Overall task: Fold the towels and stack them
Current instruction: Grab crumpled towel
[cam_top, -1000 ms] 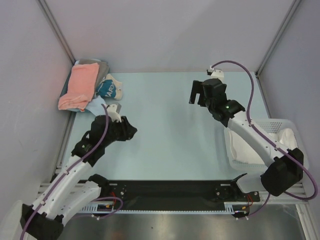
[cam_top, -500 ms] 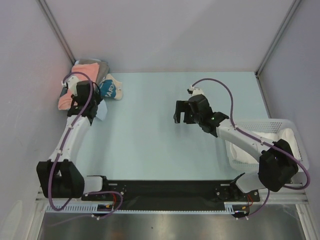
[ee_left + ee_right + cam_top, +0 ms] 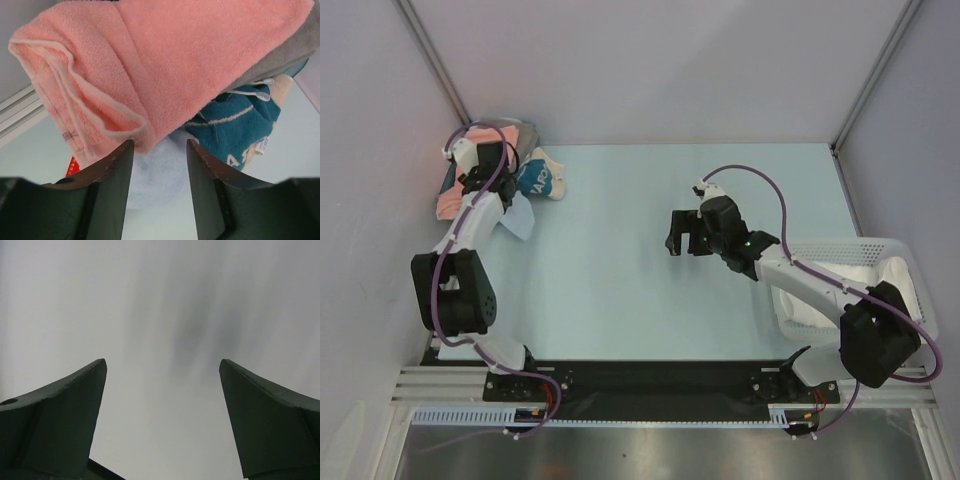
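Observation:
The robot should keep its left gripper moving in until it closes on the salmon towel's folded corner (image 3: 142, 134), since that corner (image 3: 144, 140) sticks out toward the open fingers, above the light blue towel.
A pile lies in the far left corner. The salmon-pink towel (image 3: 448, 205) (image 3: 165, 60) is on top, over the grey towel (image 3: 516, 130) (image 3: 287, 52). The light blue towel (image 3: 520, 222) (image 3: 160, 175) sticks out below. My left gripper (image 3: 485, 183) (image 3: 160, 150) is open at the pile's near edge, its fingers either side of the light blue towel, just under the salmon towel's fold. My right gripper (image 3: 682, 232) (image 3: 162, 370) is open and empty above the bare table. The white towel (image 3: 868, 275) lies in the basket at the right.
A small teal bundle with white print (image 3: 535, 178) (image 3: 235, 130) lies against the pile's right side. A white plastic basket (image 3: 840, 243) stands at the right edge. Grey walls close in the left, far and right sides.
My left arm swung from the near-left table up to the corner pile. My right gripper came down from the far right toward the table's middle.

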